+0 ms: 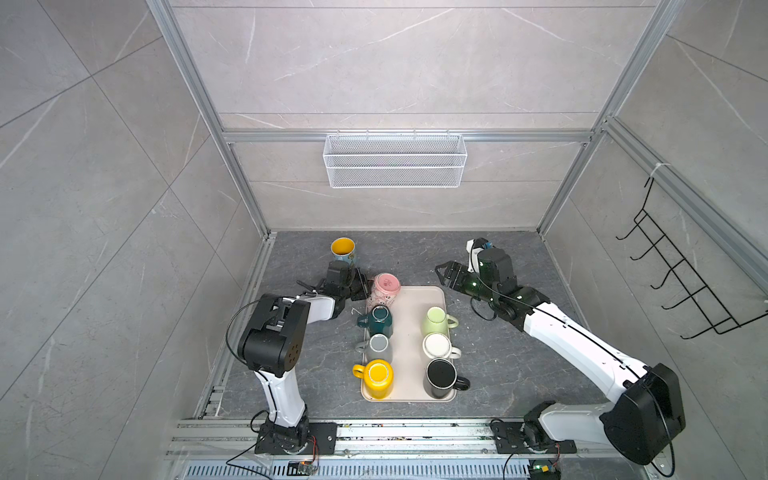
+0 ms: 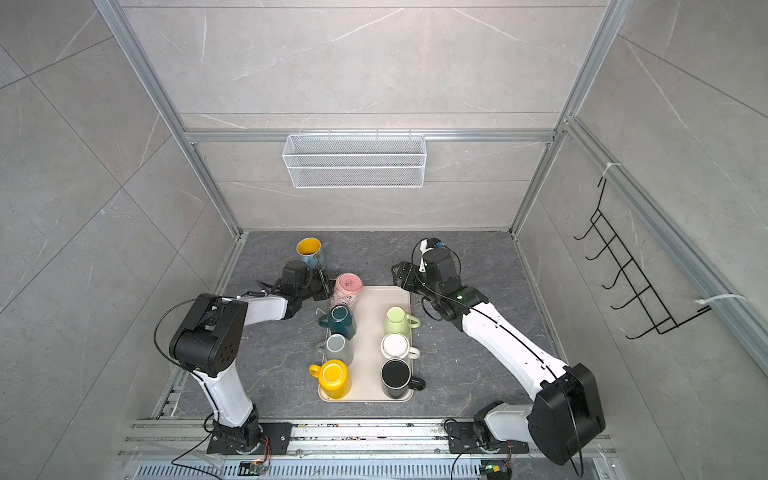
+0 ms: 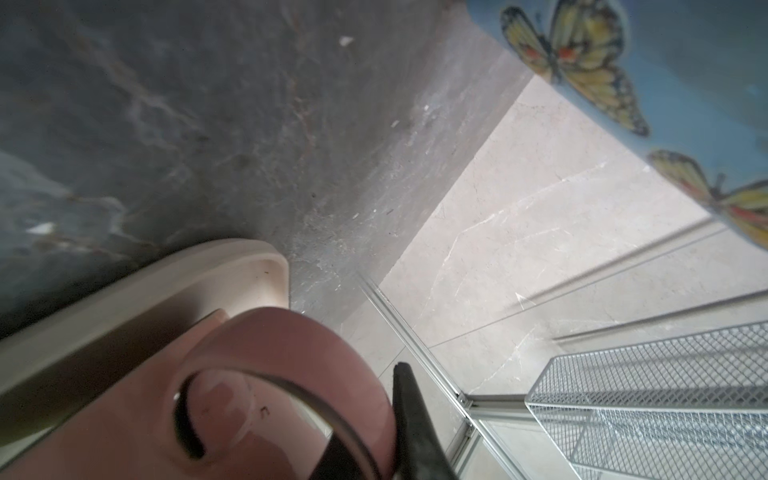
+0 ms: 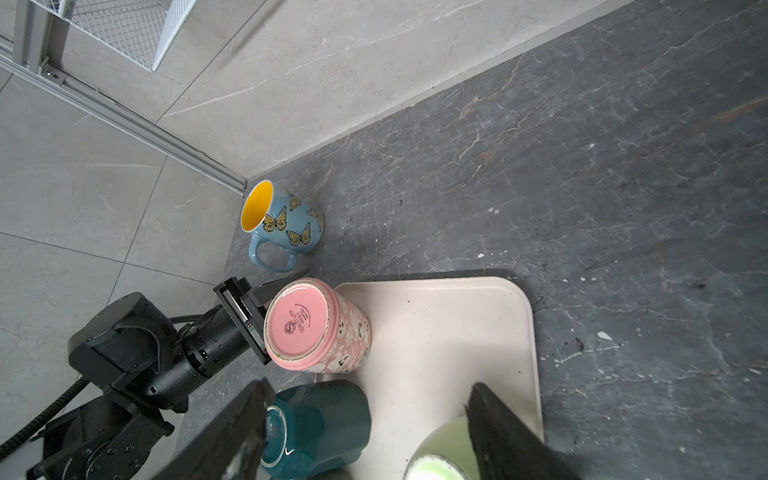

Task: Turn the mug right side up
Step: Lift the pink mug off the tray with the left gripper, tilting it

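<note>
The pink mug's handle (image 3: 320, 352) faces away from my right gripper, so my left gripper should turn the base-up mug (image 1: 385, 286) over before my right gripper takes the handle.
The pink mug (image 1: 385, 289) (image 2: 348, 289) (image 4: 316, 328) stands base up at the far left corner of the beige tray (image 1: 409, 332) (image 4: 436, 332). My left gripper (image 1: 362, 286) (image 2: 326, 286) (image 3: 374, 399) reaches it from the left and is shut on its handle (image 3: 286, 349); one black finger (image 3: 405, 395) lies against the handle's outer side. My right gripper (image 1: 440, 274) (image 2: 397, 274) (image 4: 369, 384) hangs open above the tray's far end, holding nothing.
A blue butterfly mug (image 1: 343, 249) (image 4: 282, 224) stands upright behind the left gripper. Several more mugs sit on the tray, among them teal (image 1: 378, 320), green (image 1: 436, 322), yellow (image 1: 377, 376) and black (image 1: 440, 376). A wire basket (image 1: 395, 160) hangs on the back wall.
</note>
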You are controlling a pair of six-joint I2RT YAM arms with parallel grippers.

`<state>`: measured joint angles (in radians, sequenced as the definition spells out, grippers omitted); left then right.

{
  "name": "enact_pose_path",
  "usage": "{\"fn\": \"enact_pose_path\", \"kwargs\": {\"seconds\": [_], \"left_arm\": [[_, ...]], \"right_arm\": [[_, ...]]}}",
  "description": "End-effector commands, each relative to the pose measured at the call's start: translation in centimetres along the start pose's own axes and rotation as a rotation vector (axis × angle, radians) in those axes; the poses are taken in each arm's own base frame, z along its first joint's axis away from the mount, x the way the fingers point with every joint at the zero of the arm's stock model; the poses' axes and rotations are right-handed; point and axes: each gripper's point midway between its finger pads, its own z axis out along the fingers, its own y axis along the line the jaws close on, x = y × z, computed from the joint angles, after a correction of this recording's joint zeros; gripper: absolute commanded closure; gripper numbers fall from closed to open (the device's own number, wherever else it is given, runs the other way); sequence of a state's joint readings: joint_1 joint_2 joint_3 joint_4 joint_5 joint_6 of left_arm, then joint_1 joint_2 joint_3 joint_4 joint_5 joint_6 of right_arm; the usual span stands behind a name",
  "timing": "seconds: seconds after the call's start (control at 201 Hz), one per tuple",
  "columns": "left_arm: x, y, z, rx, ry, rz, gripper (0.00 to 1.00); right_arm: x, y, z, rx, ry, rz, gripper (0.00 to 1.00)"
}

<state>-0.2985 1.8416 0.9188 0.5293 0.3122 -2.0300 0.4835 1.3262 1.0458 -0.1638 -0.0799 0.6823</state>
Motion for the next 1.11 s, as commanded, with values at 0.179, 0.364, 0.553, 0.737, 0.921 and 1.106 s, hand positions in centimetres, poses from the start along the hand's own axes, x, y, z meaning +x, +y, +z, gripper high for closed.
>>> {"fn": "enact_pose_path", "kwargs": {"seconds": [0.179,0.364,0.553,0.737,0.921,1.106], "left_arm": [[5.2,-8.3,-1.7,0.225,0.116,0.277,1.00],[8.0,-11.4,-3.4,0.278,0.145,0.454,1.00],[11.1,-14.1,-5.9,0.308,0.143,0.753,1.00],[14.7,-16.5,-9.1,0.416,0.156,1.085,1.00],[17.6,-16.9,-12.4,0.481,0.100,1.430,1.00],[21.2,-14.6,-15.2,0.521,-0.004,1.864,1.00]], "right_arm": [[0.2,0.0,-0.3,-0.009,0.004,0.015,0.23],[0.2,0.0,-0.4,-0.011,0.003,0.014,0.23],[0.3,0.3,-0.4,-0.024,0.013,0.012,0.24],[0.3,0.7,-0.4,-0.042,0.022,0.005,0.27],[0.1,1.7,-0.5,-0.078,0.035,-0.018,0.33],[-0.6,3.1,-0.8,-0.125,0.041,-0.048,0.45]]}}
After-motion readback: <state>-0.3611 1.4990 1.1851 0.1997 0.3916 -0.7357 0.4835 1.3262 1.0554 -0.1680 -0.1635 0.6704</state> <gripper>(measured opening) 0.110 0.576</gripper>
